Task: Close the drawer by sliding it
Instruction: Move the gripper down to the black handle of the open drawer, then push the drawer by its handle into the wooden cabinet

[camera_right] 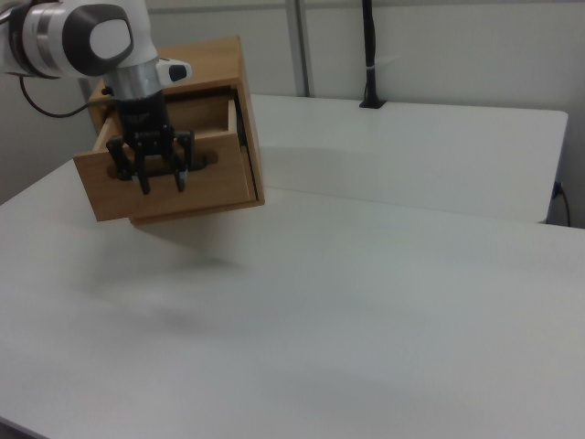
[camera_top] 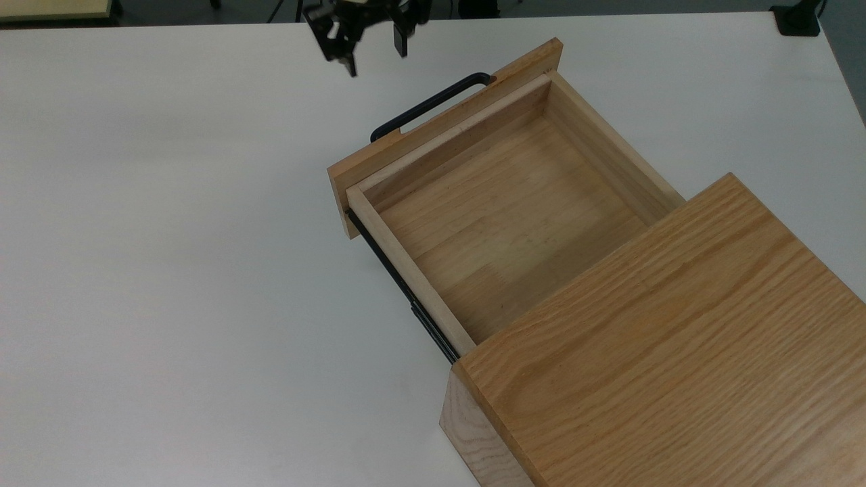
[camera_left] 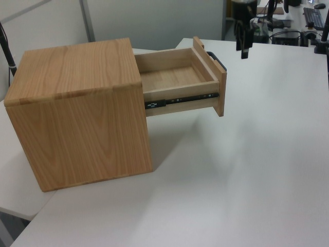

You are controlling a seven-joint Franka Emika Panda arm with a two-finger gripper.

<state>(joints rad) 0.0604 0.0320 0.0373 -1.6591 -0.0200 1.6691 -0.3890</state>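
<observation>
The black side rail (camera_left: 184, 100) leads straight into the oak cabinet, so the drawer (camera_left: 174, 77) will slide all the way in and the cabinet will stay in place when the robot pushes.
The drawer (camera_top: 500, 210) stands pulled far out of the oak cabinet (camera_top: 676, 352), empty, with its black side rail showing. Its front panel (camera_top: 440, 128) carries the black bar handle (camera_top: 429, 105). My gripper (camera_top: 376, 61) hangs open above the table, beyond the handle towards the top view's upper left, touching nothing. In the left view the gripper (camera_left: 242, 51) hovers to the right of the handle (camera_left: 217, 60), a little higher than it. In the right view the gripper (camera_right: 163, 186) points down in front of the drawer's front panel (camera_right: 219, 187).
The white table (camera_top: 169, 270) spreads wide on the top view's left. A black clamp (camera_top: 798, 20) sits at its far right corner, and a black pole (camera_right: 370, 55) rises at the table's back edge in the right view. Other desks with equipment (camera_left: 288, 20) lie behind.
</observation>
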